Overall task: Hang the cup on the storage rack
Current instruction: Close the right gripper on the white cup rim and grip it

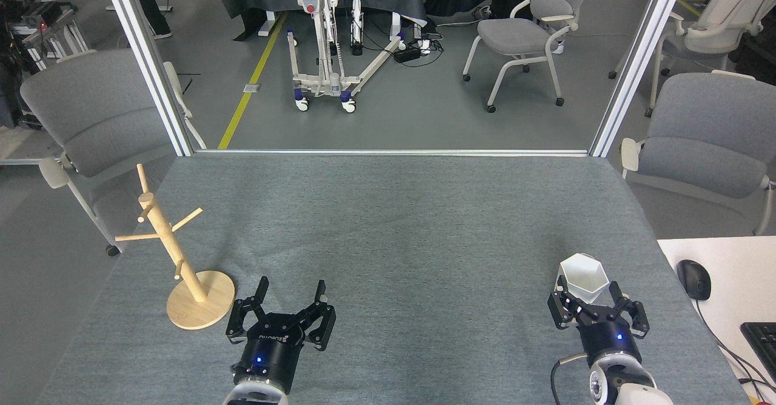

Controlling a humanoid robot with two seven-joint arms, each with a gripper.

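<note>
The wooden storage rack's tall post (171,245) rises from a wide round base (202,301), so the rack will rock a little and come to rest upright when the robot hangs the cup.
The white faceted cup (583,270) stands upright on the grey table near the front right, its open mouth facing up. My right gripper (587,287) is open, with one finger on each side of the cup's lower part. Whether the fingers touch the cup cannot be told. The wooden storage rack (170,242) stands on its round base (209,305) at the front left, and nothing hangs on its pegs. Just right of that base, my left gripper (290,287) is held well above the table with its fingers spread open and nothing between them.
A white desk (730,271) adjoins the table's right side and carries a black mouse (694,279) and a keyboard (761,339). Grey chairs (91,114) stand at both sides. Two metal frame posts (145,59) rise from the table's far corners.
</note>
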